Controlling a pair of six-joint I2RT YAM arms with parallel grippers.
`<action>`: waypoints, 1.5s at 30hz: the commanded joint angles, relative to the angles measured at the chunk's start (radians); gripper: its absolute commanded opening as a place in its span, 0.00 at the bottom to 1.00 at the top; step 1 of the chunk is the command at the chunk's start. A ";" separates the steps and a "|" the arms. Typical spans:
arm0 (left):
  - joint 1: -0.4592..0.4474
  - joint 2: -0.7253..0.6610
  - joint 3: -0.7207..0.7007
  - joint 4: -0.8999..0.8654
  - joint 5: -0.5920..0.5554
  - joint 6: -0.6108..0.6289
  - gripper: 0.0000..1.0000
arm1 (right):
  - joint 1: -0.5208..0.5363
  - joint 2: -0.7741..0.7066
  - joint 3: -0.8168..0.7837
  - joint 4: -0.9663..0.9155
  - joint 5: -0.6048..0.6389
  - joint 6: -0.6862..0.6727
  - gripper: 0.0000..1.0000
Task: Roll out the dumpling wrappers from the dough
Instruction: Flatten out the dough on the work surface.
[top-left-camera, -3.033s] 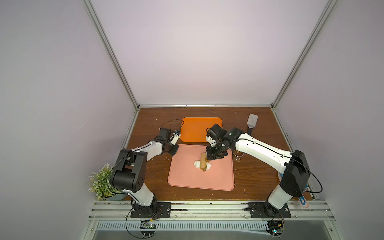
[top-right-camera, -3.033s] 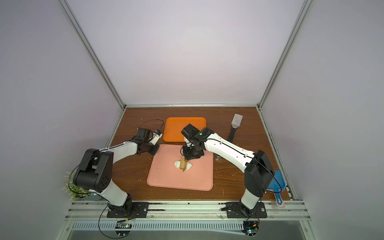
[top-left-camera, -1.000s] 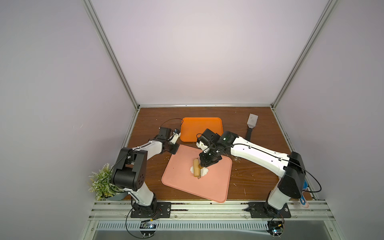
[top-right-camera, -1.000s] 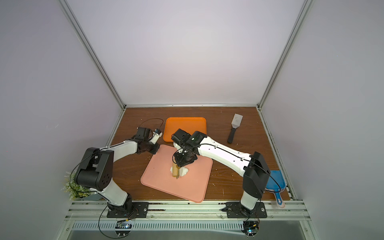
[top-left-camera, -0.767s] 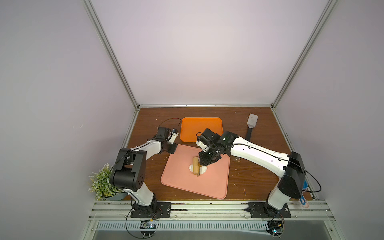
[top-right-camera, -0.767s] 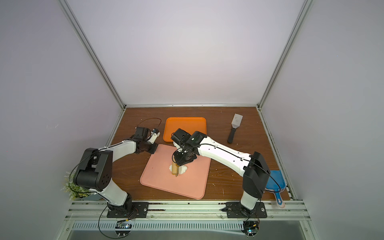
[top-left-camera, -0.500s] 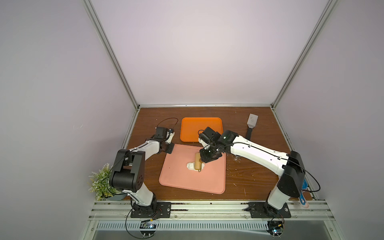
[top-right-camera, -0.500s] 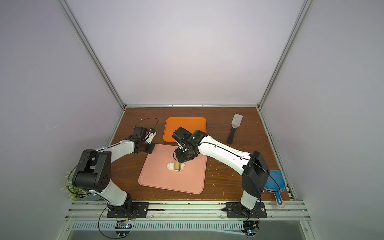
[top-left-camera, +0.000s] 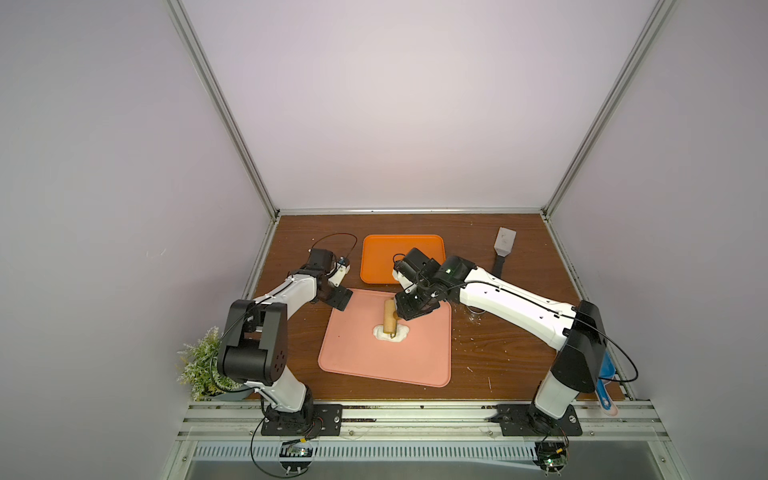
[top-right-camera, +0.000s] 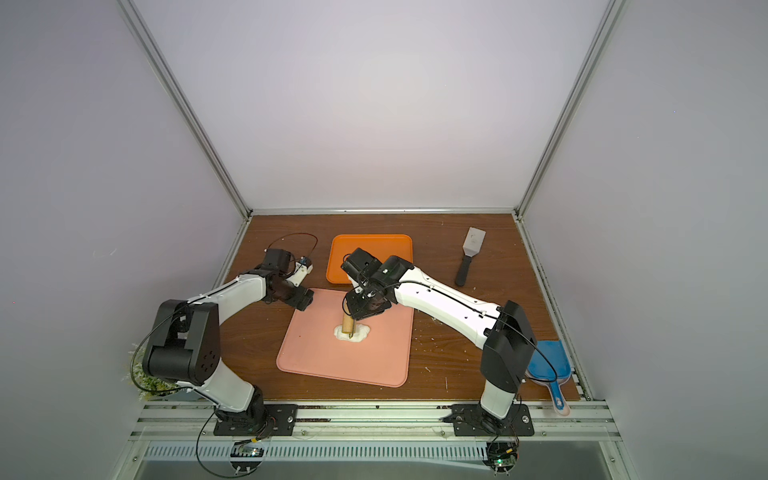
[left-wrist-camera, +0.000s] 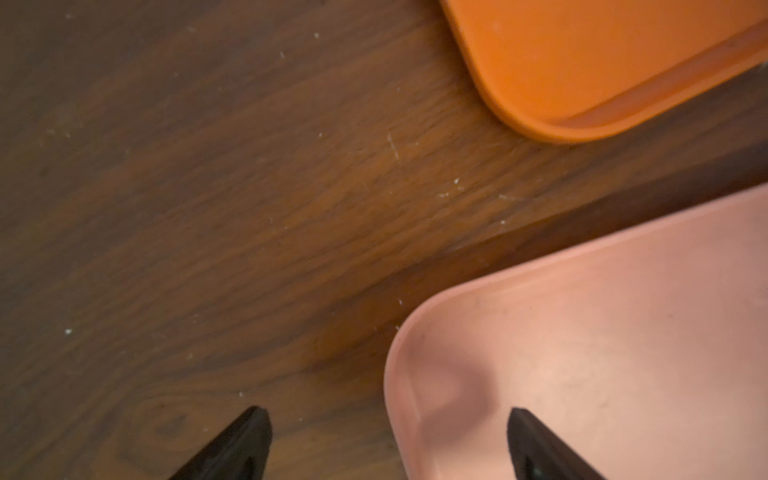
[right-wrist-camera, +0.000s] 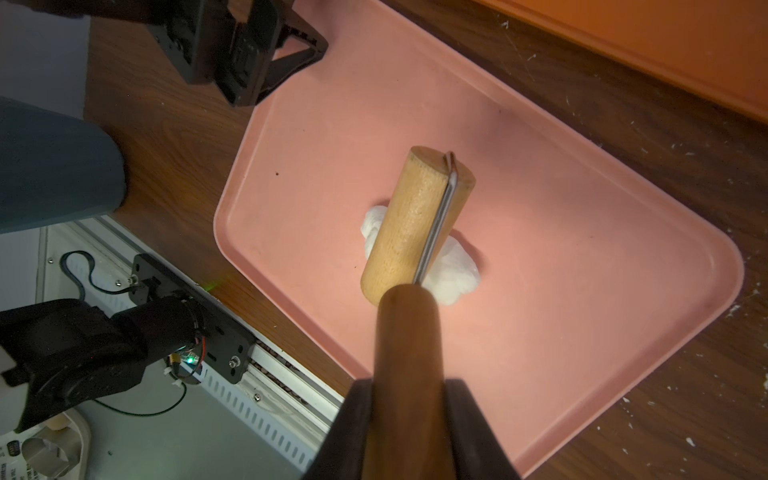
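The pink tray's rim (left-wrist-camera: 400, 440) rests loosely in my open left gripper, so that gripper should grip the tray's far corner (left-wrist-camera: 404, 329) tight before my right gripper rolls the dough.
A lump of white dough (top-left-camera: 400, 335) (right-wrist-camera: 453, 274) lies in the middle of the pink tray (top-left-camera: 386, 365) (top-right-camera: 374, 365). No dumpling wrappers are in view. A wooden roller (top-left-camera: 389, 316) (right-wrist-camera: 411, 224) hangs over the dough. My right gripper (top-left-camera: 402, 316) (right-wrist-camera: 407, 382) is shut on the roller's dark handle (right-wrist-camera: 405, 332). My left gripper (top-left-camera: 340, 300) (left-wrist-camera: 386, 411) stands open at the tray's far left corner (left-wrist-camera: 399, 374). One finger is over the wood and the other over the tray, and nothing is held.
An orange tray (top-left-camera: 402, 249) (left-wrist-camera: 582, 62) sits just behind the pink one. A spatula (top-left-camera: 503, 249) lies at the back right and a blue scoop (top-right-camera: 546, 365) at the front right edge. A small plant (top-left-camera: 199, 365) stands front left. Dough crumbs dot the wooden table (top-left-camera: 478, 332).
My left gripper has opened at the pink tray's corner after drawing the tray leftward and squarer. The right gripper has lifted the roller and moved it slightly left over the dough.
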 joint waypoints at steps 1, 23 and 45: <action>0.001 0.027 0.090 -0.136 0.042 0.109 0.94 | -0.005 -0.059 0.016 0.040 -0.041 -0.017 0.00; -0.025 0.338 0.370 -0.335 0.056 0.267 0.52 | -0.010 -0.201 -0.125 0.124 -0.095 -0.003 0.00; -0.004 0.316 0.315 -0.386 0.160 0.229 0.00 | -0.010 -0.187 -0.134 0.118 -0.062 -0.004 0.00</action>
